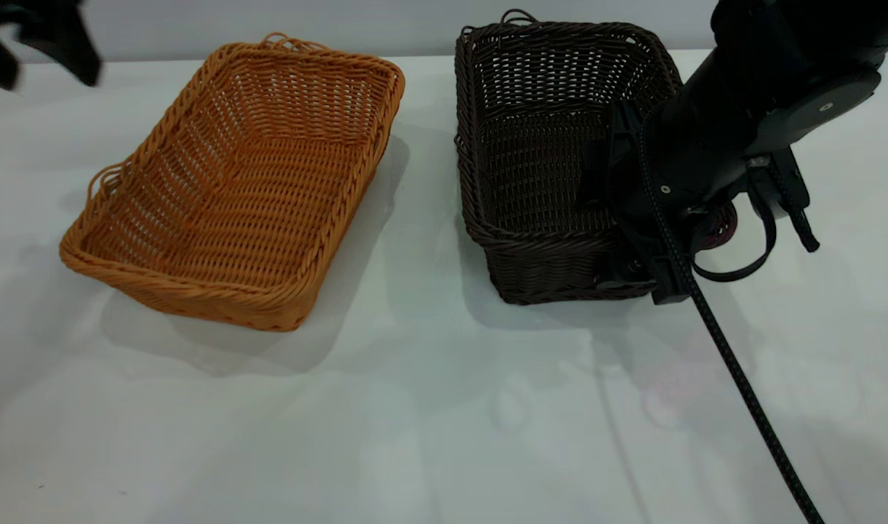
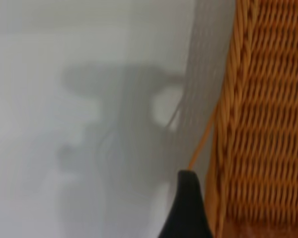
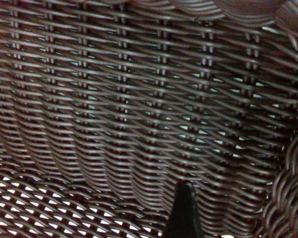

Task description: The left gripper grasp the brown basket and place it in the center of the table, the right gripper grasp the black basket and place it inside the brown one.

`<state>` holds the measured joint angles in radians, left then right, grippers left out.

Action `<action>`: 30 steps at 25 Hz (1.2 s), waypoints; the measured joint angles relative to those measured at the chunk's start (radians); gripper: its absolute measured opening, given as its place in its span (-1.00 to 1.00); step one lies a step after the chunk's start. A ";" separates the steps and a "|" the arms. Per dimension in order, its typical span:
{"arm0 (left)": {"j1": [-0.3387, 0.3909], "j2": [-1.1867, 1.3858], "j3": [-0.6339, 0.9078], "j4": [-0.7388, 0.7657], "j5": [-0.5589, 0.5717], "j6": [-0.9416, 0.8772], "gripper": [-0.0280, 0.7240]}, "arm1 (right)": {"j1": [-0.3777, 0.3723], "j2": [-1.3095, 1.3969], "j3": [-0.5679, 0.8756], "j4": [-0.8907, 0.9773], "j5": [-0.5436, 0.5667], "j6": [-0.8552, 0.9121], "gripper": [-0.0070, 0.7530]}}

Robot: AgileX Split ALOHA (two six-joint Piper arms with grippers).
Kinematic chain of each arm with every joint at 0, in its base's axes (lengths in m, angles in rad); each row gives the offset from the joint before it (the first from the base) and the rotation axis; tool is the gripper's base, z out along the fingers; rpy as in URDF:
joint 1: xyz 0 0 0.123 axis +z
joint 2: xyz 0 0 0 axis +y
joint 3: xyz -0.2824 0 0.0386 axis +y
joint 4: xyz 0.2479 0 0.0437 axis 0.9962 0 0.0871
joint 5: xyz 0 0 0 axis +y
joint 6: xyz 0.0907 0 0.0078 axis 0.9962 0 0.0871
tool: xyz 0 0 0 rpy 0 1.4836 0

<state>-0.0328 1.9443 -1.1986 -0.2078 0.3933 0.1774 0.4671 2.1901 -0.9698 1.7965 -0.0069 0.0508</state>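
Observation:
The brown basket point(image 1: 249, 214) is slanted off-center. My left gripper should grab its side rim point(image 1: 143, 150) and turn the basket straight while my right gripper lifts the black basket clear.
The brown basket point(image 1: 240, 182) stands on the white table point(image 1: 429, 407), left of the middle. My left gripper point(image 1: 44, 40) is raised at the far left corner, apart from the basket. In the left wrist view one black finger point(image 2: 187, 210) shows beside the basket's outer wall point(image 2: 268, 124), with a wide gap and nothing held. The black basket point(image 1: 546, 145) stands to the right. My right gripper point(image 1: 622, 233) is down over its right wall near the front corner. One finger point(image 3: 185, 213) is inside against the weave, and the braided rim point(image 3: 293, 198) is beside it.
The right arm's cable chain point(image 1: 742, 378) trails across the table's front right. A gap of bare table separates the two baskets. The table's back edge meets a grey wall point(image 1: 386, 22).

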 joint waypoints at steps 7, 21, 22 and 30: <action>-0.011 0.260 -0.195 -0.149 0.019 0.146 0.50 | 0.000 0.000 0.000 0.000 0.007 -0.005 0.42; -0.032 0.411 -0.218 -0.160 -0.023 0.174 0.01 | 0.000 0.001 0.000 0.000 0.001 -0.025 -0.20; -0.032 0.411 -0.218 -0.160 -0.030 0.174 -0.12 | 0.000 0.001 0.000 0.000 0.001 -0.026 -0.35; -0.036 0.411 -0.218 -0.167 -0.040 0.183 -0.70 | -0.024 -0.008 0.001 -0.001 0.007 -0.024 -0.74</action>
<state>-0.0686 2.3553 -1.4169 -0.3747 0.3528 0.3607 0.4434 2.1817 -0.9688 1.7957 0.0000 0.0266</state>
